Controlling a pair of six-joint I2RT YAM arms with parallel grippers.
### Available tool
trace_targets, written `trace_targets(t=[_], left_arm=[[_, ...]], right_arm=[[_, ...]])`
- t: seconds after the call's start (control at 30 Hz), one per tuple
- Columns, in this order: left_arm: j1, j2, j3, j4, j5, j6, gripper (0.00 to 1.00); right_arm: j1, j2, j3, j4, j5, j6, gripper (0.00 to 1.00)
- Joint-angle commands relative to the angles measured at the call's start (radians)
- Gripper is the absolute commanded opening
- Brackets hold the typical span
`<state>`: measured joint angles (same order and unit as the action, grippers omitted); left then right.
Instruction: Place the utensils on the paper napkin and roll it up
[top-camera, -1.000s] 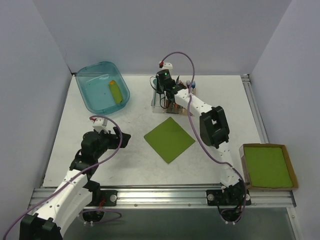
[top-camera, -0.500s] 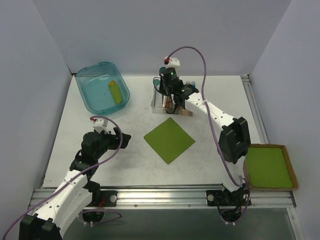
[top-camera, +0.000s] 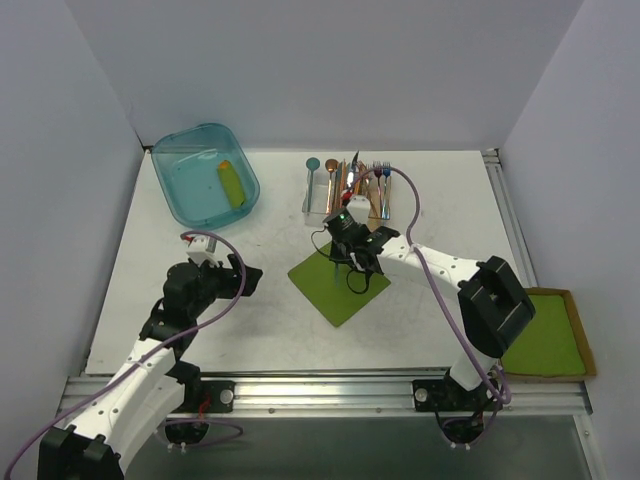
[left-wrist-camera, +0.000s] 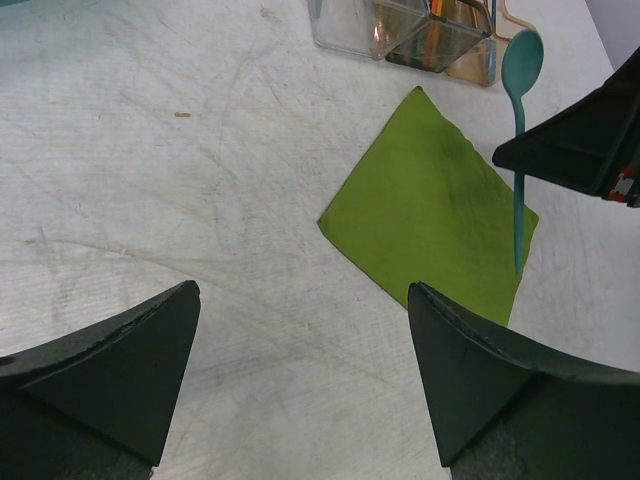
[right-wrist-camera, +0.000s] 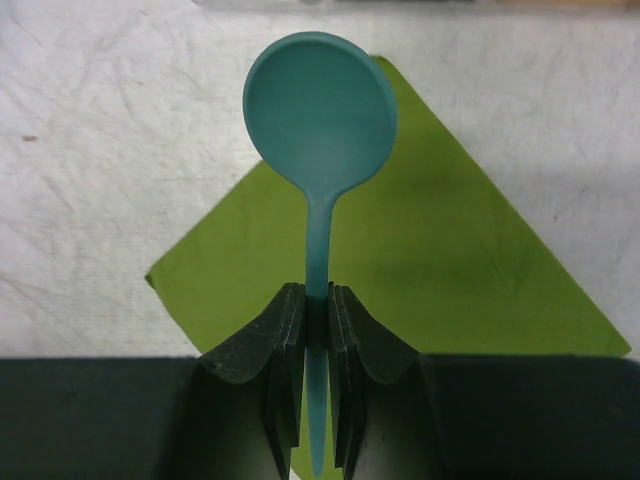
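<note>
The teal spoon's bowl (right-wrist-camera: 320, 115) is pointing toward the paper napkin's far corner, so my right gripper should go on down until the spoon is lying on the napkin (top-camera: 328, 291), and then let go.
My right gripper (top-camera: 347, 250) hangs over the paper napkin (top-camera: 338, 280), a lime-green square lying corner-on in mid-table. It is shut on the handle of the teal spoon (right-wrist-camera: 320, 110), whose round bowl points toward the caddy. In the left wrist view the spoon (left-wrist-camera: 518, 150) hangs above the napkin (left-wrist-camera: 430, 215), its tail over the right corner. The other utensils stay bunched in the clear caddy (top-camera: 345, 190); I cannot single out the copper fork. My left gripper (top-camera: 250, 275) is open and holds nothing, left of the napkin, with its fingers (left-wrist-camera: 480, 370) above bare table.
A teal plastic bin (top-camera: 205, 175) with a yellow-green object inside sits at the back left. A brown cardboard tray (top-camera: 585, 335) holding a stack of green sheets lies at the front right, partly behind my right arm's elbow.
My right arm has come back from the caddy toward me and now holds the teal spoon over the napkin. The left arm has not moved.
</note>
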<state>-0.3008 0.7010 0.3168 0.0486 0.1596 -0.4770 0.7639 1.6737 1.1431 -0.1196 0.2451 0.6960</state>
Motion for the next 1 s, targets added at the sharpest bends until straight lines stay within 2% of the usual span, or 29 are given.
trace_targets(t=[0.0,0.87,0.97], left_arm=[[-0.008,-0.003,0.050,0.034,-0.009,0.015,0.94],[-0.009,-0.001,0.051,0.031,-0.017,0.017,0.94],[-0.009,-0.001,0.050,0.033,-0.019,0.017,0.94]], right_arm=[[0.008,-0.048,-0.038,0.047,0.006,0.082,0.00],[-0.057,0.147,-0.040,0.081,-0.078,0.056,0.00],[-0.057,0.165,-0.022,0.066,-0.081,0.039,0.04]])
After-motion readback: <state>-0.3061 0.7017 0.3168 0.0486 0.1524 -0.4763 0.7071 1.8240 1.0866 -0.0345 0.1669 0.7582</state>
